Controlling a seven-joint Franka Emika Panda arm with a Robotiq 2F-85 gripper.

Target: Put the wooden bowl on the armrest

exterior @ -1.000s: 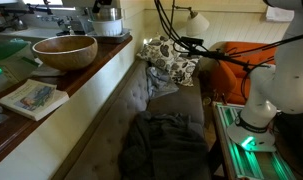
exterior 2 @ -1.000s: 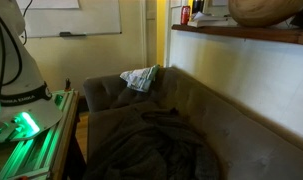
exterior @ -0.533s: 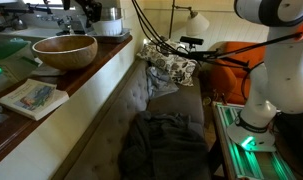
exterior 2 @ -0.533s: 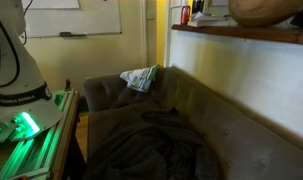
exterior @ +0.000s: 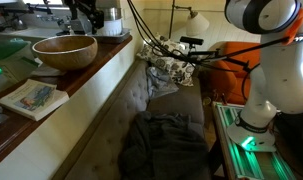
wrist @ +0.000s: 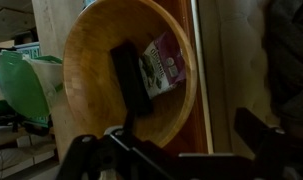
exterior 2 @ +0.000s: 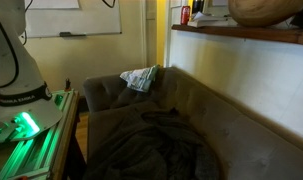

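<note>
The wooden bowl [exterior: 65,54] is wider than the robot's open fingers, which hang above it, so the robot's gripper should move down and pinch the bowl's rim on the sofa side [wrist: 181,126].
The wooden bowl [exterior: 64,50] is large, round and light brown. It stands on the wooden ledge [exterior: 91,75] behind the sofa and shows at the top right of an exterior view [exterior 2: 266,10]. In the wrist view the bowl [wrist: 96,60] fills the upper left, with a black object and a printed packet [wrist: 159,65] inside it. My gripper [exterior: 84,17] hangs above and just behind the bowl. Its fingers [wrist: 176,150] are spread wide and hold nothing. The sofa armrest [exterior 2: 103,88] is at the far end of the sofa, beside a patterned cushion [exterior 2: 141,77].
A book [exterior: 33,97] lies on the ledge in front of the bowl. A silver pot [exterior: 109,20] stands behind it. A dark blanket [exterior: 166,145] lies heaped on the sofa seat. A green object [wrist: 21,85] sits next to the bowl.
My arm has moved a little sideways and down, and the gripper now hangs above the bowl. The bowl has not moved.
</note>
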